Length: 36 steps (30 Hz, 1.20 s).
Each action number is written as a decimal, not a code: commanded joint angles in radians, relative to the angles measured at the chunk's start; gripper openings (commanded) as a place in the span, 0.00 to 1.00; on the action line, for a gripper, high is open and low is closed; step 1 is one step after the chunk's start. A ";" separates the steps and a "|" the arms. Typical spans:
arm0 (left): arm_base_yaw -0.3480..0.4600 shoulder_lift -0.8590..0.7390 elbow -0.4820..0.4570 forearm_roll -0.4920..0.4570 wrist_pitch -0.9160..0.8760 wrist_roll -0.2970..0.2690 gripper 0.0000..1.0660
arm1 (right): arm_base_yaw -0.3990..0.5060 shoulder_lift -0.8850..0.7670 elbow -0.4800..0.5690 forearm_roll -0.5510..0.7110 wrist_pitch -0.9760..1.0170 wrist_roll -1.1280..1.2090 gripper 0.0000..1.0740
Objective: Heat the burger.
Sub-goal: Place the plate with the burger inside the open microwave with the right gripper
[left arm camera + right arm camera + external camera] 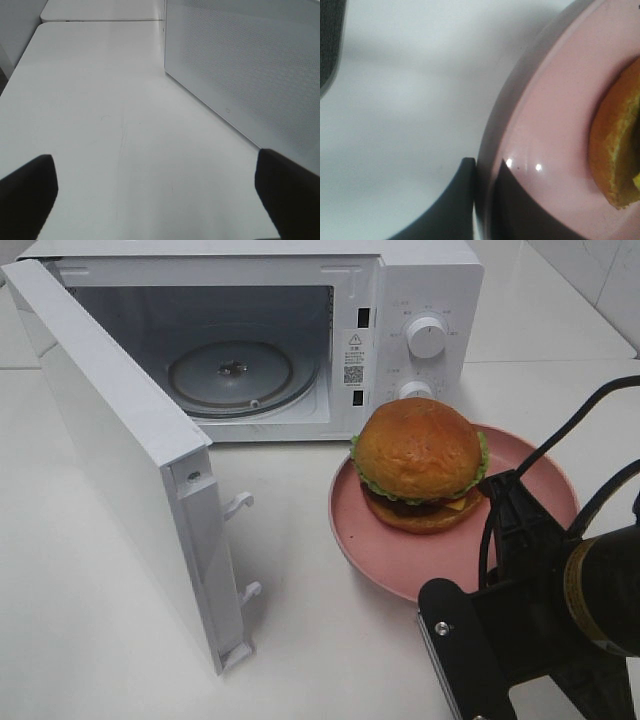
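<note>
I should move the pink plate across towards the open door with my right gripper, because the plate faces the microwave's control panel. I should then lift the plate in over the glass turntable.
The burger, with a golden-brown bun, green lettuce frill, dark patty and yellow cheese, sits on a round pink plate in front of the microwave's control panel. My right gripper comes in from the lower right and is shut on the plate's near rim. In the right wrist view one finger lies outside the plate's rim and the other inside it, with the burger's bun edge beyond. My left gripper is open and empty over bare table, beside the microwave door.
The white microwave stands at the back with its door swung wide open towards the front left. Its glass turntable is bare. Two knobs are on its right panel. The white table extends at the front left.
</note>
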 commanded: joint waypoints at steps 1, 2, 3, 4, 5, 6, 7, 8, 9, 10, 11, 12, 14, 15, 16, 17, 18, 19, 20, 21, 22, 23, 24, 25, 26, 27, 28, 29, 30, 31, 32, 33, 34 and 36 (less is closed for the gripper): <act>0.002 -0.019 0.004 0.002 -0.014 -0.008 0.94 | 0.004 -0.009 -0.003 -0.052 -0.072 0.003 0.01; 0.002 -0.019 0.004 0.002 -0.014 -0.008 0.94 | 0.004 -0.009 -0.003 -0.052 -0.072 0.003 0.01; 0.002 -0.019 0.004 0.002 -0.014 -0.008 0.94 | 0.004 -0.009 -0.003 -0.053 -0.080 -0.007 0.01; 0.002 -0.019 0.004 0.002 -0.014 -0.008 0.94 | 0.004 -0.009 -0.003 -0.055 -0.093 -0.039 0.01; 0.002 -0.019 0.004 0.002 -0.014 -0.008 0.94 | 0.004 -0.009 -0.003 -0.055 -0.093 -0.039 0.01; 0.002 -0.019 0.004 0.002 -0.014 -0.008 0.94 | 0.001 -0.009 -0.002 -0.055 -0.112 -0.069 0.01; 0.002 -0.019 0.004 0.002 -0.014 -0.008 0.94 | 0.001 -0.009 -0.002 -0.055 -0.112 -0.069 0.01; 0.002 -0.019 0.004 0.002 -0.014 -0.008 0.94 | -0.013 -0.009 -0.002 -0.051 -0.138 -0.100 0.01; 0.002 -0.019 0.004 0.002 -0.014 -0.008 0.94 | -0.027 -0.009 -0.002 -0.046 -0.155 -0.118 0.01; 0.002 -0.019 0.004 0.002 -0.014 -0.008 0.94 | -0.027 -0.009 -0.002 -0.046 -0.155 -0.118 0.01; 0.002 -0.019 0.004 0.002 -0.014 -0.008 0.94 | -0.059 -0.009 -0.002 -0.034 -0.188 -0.158 0.01; 0.002 -0.019 0.004 0.002 -0.014 -0.008 0.94 | -0.079 -0.009 -0.003 -0.019 -0.206 -0.188 0.01; 0.002 -0.019 0.004 0.002 -0.014 -0.008 0.94 | -0.114 -0.009 -0.003 0.007 -0.233 -0.245 0.01; 0.002 -0.019 0.004 0.002 -0.014 -0.008 0.94 | -0.114 -0.009 -0.003 0.007 -0.233 -0.245 0.01; 0.002 -0.019 0.004 0.002 -0.014 -0.008 0.94 | -0.132 -0.009 -0.003 0.025 -0.245 -0.278 0.01; 0.002 -0.019 0.004 0.002 -0.014 -0.008 0.94 | -0.168 -0.009 -0.003 0.062 -0.266 -0.351 0.01; 0.002 -0.019 0.004 0.002 -0.014 -0.008 0.94 | -0.168 -0.009 -0.003 0.062 -0.266 -0.351 0.01; 0.002 -0.019 0.004 0.002 -0.014 -0.008 0.94 | -0.199 -0.009 -0.003 0.108 -0.284 -0.429 0.01; 0.002 -0.019 0.004 0.002 -0.014 -0.008 0.94 | -0.210 -0.009 -0.003 0.125 -0.293 -0.466 0.01; 0.002 -0.019 0.004 0.002 -0.014 -0.008 0.94 | -0.210 -0.009 -0.003 0.125 -0.293 -0.466 0.01; 0.002 -0.019 0.004 0.002 -0.014 -0.008 0.94 | -0.231 -0.009 -0.003 0.175 -0.306 -0.535 0.01; 0.002 -0.019 0.004 0.002 -0.014 -0.008 0.94 | -0.231 -0.009 -0.003 0.175 -0.306 -0.535 0.01; 0.002 -0.019 0.004 0.002 -0.014 -0.008 0.94 | -0.241 -0.009 -0.003 0.201 -0.314 -0.573 0.01; 0.002 -0.019 0.004 0.002 -0.014 -0.008 0.94 | -0.259 -0.009 -0.003 0.245 -0.324 -0.644 0.01; 0.002 -0.019 0.004 0.002 -0.014 -0.008 0.94 | -0.259 -0.009 -0.003 0.245 -0.324 -0.644 0.01; 0.002 -0.019 0.004 0.002 -0.014 -0.008 0.94 | -0.275 -0.009 -0.003 0.275 -0.324 -0.725 0.01; 0.002 -0.019 0.004 0.002 -0.014 -0.008 0.94 | -0.275 -0.009 -0.003 0.275 -0.324 -0.725 0.01; 0.002 -0.019 0.004 0.002 -0.014 -0.008 0.94 | -0.284 -0.009 -0.003 0.293 -0.324 -0.765 0.01; 0.002 -0.019 0.004 0.002 -0.014 -0.008 0.94 | -0.302 -0.009 -0.003 0.324 -0.326 -0.833 0.01; 0.002 -0.019 0.004 0.002 -0.014 -0.008 0.94 | -0.302 -0.009 -0.003 0.324 -0.326 -0.833 0.01; 0.002 -0.019 0.004 0.002 -0.014 -0.008 0.94 | -0.323 -0.009 -0.003 0.366 -0.338 -0.896 0.01; 0.002 -0.019 0.004 0.002 -0.014 -0.008 0.94 | -0.336 -0.009 -0.003 0.395 -0.351 -0.927 0.01; 0.002 -0.019 0.004 0.002 -0.014 -0.008 0.94 | -0.336 -0.009 -0.003 0.395 -0.351 -0.927 0.01; 0.002 -0.019 0.004 0.002 -0.014 -0.008 0.94 | -0.375 -0.009 -0.003 0.477 -0.395 -1.023 0.01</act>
